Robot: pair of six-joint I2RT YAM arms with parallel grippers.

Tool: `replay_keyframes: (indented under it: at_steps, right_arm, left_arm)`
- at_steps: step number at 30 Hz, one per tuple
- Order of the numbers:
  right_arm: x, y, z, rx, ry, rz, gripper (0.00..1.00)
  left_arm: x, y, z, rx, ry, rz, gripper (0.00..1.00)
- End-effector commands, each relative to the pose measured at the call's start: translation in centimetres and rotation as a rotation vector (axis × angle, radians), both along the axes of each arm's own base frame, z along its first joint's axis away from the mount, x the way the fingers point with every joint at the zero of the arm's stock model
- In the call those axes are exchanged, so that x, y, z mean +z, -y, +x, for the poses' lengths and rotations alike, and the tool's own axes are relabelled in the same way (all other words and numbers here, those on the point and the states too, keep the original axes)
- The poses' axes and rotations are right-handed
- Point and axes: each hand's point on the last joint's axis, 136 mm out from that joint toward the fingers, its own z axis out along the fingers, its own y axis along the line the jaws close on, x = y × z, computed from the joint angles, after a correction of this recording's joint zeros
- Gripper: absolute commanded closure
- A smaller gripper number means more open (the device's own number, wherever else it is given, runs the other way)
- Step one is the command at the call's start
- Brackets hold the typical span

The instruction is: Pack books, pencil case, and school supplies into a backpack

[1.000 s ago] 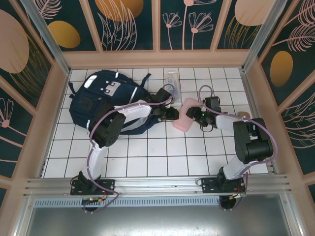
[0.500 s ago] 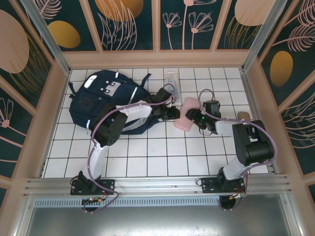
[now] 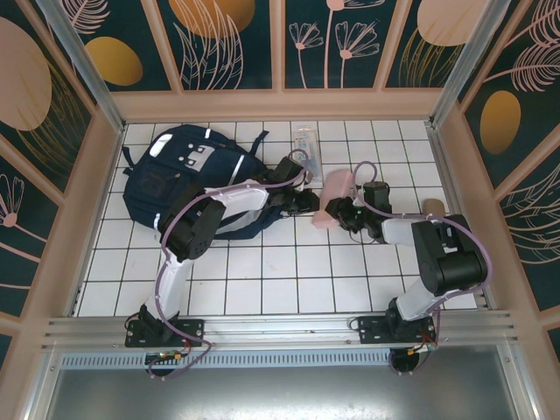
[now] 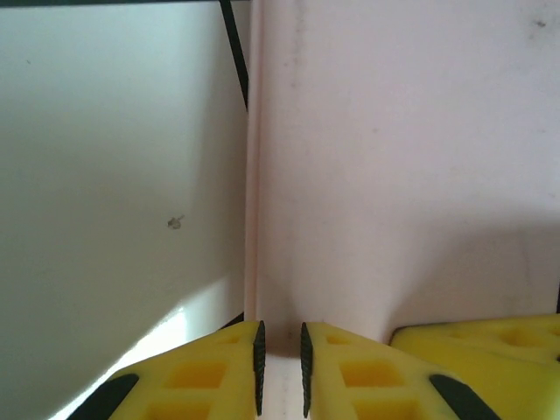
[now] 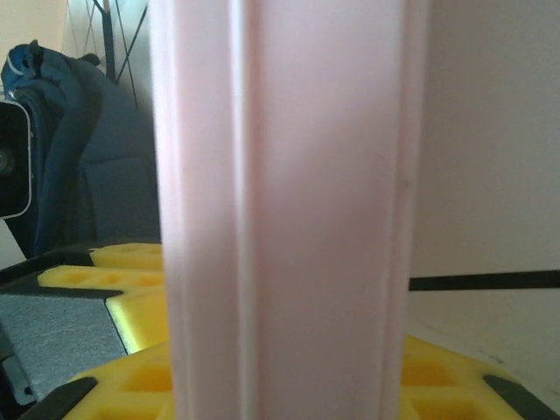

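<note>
I should first pull the flap's edge [image 3: 248, 169] back with my left gripper, because the backpack's flap lies low over the backpack's opening while my right gripper holds the pencil case [image 3: 336, 185].
The pale pink pencil case [image 3: 335, 194] stands tipped up on its long edge right of the navy backpack [image 3: 188, 175]. My left gripper [image 3: 308, 203] reaches it from the backpack side, its jaws nearly closed at the case's broad face [image 4: 254, 219]; in the left wrist view the gripper [image 4: 280, 328] has the case [image 4: 394, 157] directly ahead. My right gripper [image 3: 346, 213] grips the case from the other side, the case [image 5: 297, 175] filling the space between its fingers [image 5: 289, 367]. A clear packet [image 3: 306, 144] lies behind. A tan roll [image 3: 431, 206] sits far right. The books are out of view.
The backpack [image 5: 79, 149] lies dark behind the case in the right wrist view, with the left gripper's yellow fingers [image 5: 131, 262] beside it. Wooden walls [image 3: 280, 105] fence the white tiled table [image 3: 289, 271]. Bare tiles stretch between the arms and the near rail.
The pencil case has gone from lying flat to standing on its edge and shifted slightly left. The right gripper moved left with it. The left gripper has barely moved.
</note>
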Motion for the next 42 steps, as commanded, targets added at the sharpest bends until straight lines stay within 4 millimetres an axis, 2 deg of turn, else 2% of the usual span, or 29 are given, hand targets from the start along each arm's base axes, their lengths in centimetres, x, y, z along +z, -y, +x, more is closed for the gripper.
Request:
replay_keyframes:
  at_steps: [1,4,7,9,11,15,19,22,26,29,35,38,39,40,42]
  right_arm:
    - [2.4,-0.1,0.1,0.026,0.076,0.02,0.64]
    - [2.2,0.6,-0.1,0.019,0.072,-0.007,0.64]
    - [2.3,1.1,-0.3,0.012,0.075,-0.016,0.75]
    - [2.6,1.3,-0.3,0.012,0.082,-0.021,0.8]
    - [3.0,1.4,-0.3,0.012,0.093,-0.026,0.8]
    - [4.3,1.4,-0.4,0.017,0.121,-0.025,0.79]
    - [5.5,1.2,-0.4,0.027,0.145,-0.011,0.78]
    - [6.3,0.8,-0.5,0.035,0.161,0.005,0.78]
    - [6.9,-0.1,-0.5,0.054,0.173,0.017,0.78]
    - [7.1,-0.9,-0.5,0.069,0.175,0.027,0.78]
    - [7.6,-2.0,-0.5,0.091,0.184,0.038,0.78]
    - [7.8,-2.6,-0.5,0.104,0.186,0.045,0.78]
    - [7.9,-2.9,-0.6,0.11,0.187,0.051,0.78]
    - [8.0,-3.2,-0.7,0.116,0.187,0.056,0.78]
    - [8.3,-3.8,-0.7,0.128,0.194,0.067,0.78]
  left_arm:
    - [1.0,0.0,-1.0,-0.021,0.016,0.025,0.78]
    - [1.9,-0.2,-0.6,-0.015,0.035,0.043,0.78]
    - [3.0,-0.8,0.1,-0.003,0.069,0.073,0.78]
    - [4.4,-1.7,0.8,0.016,0.106,0.104,0.77]
    - [6.2,-2.7,1.5,0.035,0.154,0.134,0.74]
    - [9.0,-7.0,3.1,0.101,0.246,0.255,0.66]
    - [10.0,-13.4,4.4,0.178,0.311,0.477,0.63]
    - [9.6,-17.5,4.4,0.196,0.345,0.645,0.61]
    - [8.5,-20.5,3.9,0.17,0.367,0.821,0.55]
    - [7.4,-21.3,3.6,0.149,0.361,0.869,0.47]
    - [5.4,-22.6,3.2,0.118,0.34,0.963,0.46]
    - [4.3,-22.9,3.1,0.099,0.332,0.99,0.5]
    - [3.9,-23.1,3.0,0.095,0.329,1.002,0.55]
    - [3.7,-23.2,3.1,0.092,0.329,1.012,0.62]
    - [3.7,-23.4,3.2,0.096,0.337,1.026,0.85]
